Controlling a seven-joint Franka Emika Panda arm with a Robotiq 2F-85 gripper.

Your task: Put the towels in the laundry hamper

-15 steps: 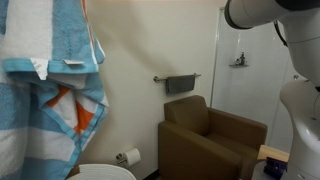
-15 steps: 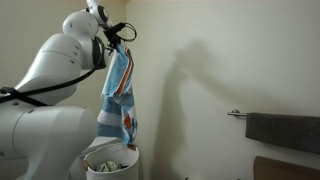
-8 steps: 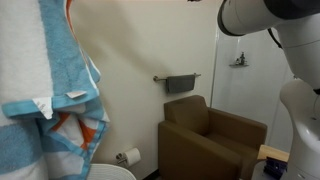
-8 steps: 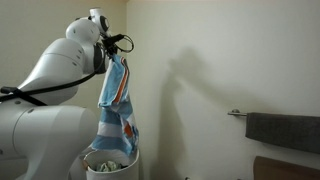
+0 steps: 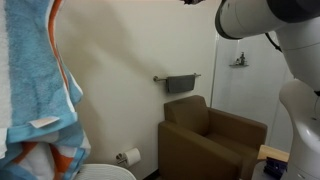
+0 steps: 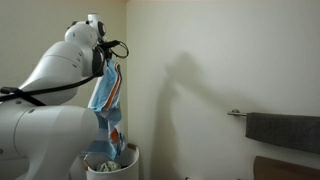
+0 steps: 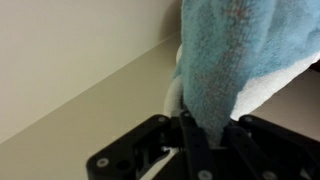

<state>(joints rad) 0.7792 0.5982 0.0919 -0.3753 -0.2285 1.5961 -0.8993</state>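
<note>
The striped towel's lower end comes as far as the hamper, but my gripper is holding its top high and to one side (image 6: pixel 112 70), so next I bring it down over the hamper (image 6: pixel 128 154).
The large teal-blue and white striped towel (image 6: pixel 106 110) with orange marks hangs from my gripper (image 6: pixel 108 62), its lower end reaching down into the round white-rimmed laundry hamper (image 6: pixel 110 162). In an exterior view the towel (image 5: pixel 35 90) fills the left edge and the hamper's rim (image 5: pixel 105 171) shows at the bottom. In the wrist view my gripper (image 7: pixel 207 135) is shut on the teal towel (image 7: pixel 225 60), with the cream wall behind it. The small dark grey towel hangs on a wall bar (image 5: pixel 180 84), also seen in an exterior view (image 6: pixel 283 131).
A brown armchair (image 5: pixel 208 140) stands below the bar. A white toilet-paper roll (image 5: pixel 131 156) hangs on the wall beside the hamper. The white robot arm (image 6: pixel 50 90) bulks at the left. A glass shower door (image 5: pixel 245 70) is at the back.
My gripper has lowered and moved left with the striped towel. More of the towel has sunk into the hamper.
</note>
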